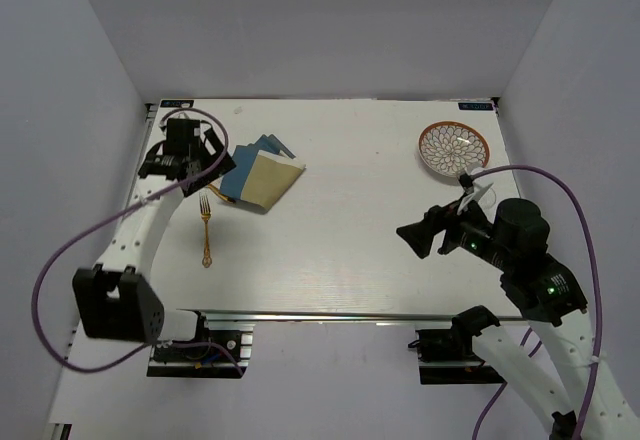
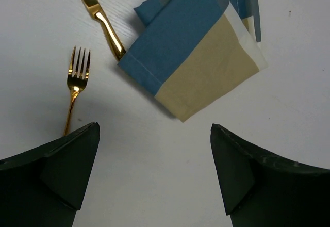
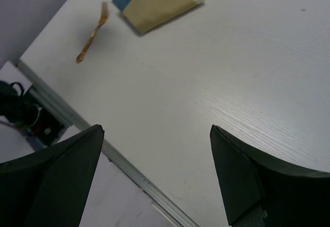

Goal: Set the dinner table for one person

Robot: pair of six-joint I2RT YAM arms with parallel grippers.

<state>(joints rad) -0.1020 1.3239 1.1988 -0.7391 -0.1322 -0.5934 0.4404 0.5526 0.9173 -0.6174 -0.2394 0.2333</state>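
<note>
The cloth is folded over the knife's handle (image 1: 226,197), a long way from my right gripper, so next my left gripper drags the cloth clear (image 1: 262,178) toward the middle of the table first.
The dinner table (image 1: 350,250) is a large white top. A folded blue-and-beige cloth (image 1: 262,175) (image 2: 196,57) (image 3: 154,2) lies at its back left. A gold fork (image 1: 206,230) (image 2: 77,77) (image 3: 93,33) lies in front of the cloth, apart from it. A gold knife (image 2: 98,15) has its handle end tucked under the cloth's edge. At the back right sits a round patterned plate (image 1: 453,147) with an orange rim. My left gripper (image 1: 215,160) (image 2: 154,129) hovers open beside the cloth, holding nothing. My right gripper (image 1: 420,235) (image 3: 154,129) is open and empty above the table's front right.
A metal rail (image 1: 350,317) (image 3: 129,170) runs along the table's near edge. Grey walls close in the left, back and right sides. Purple cables (image 1: 60,260) loop off both arms beyond the table's sides.
</note>
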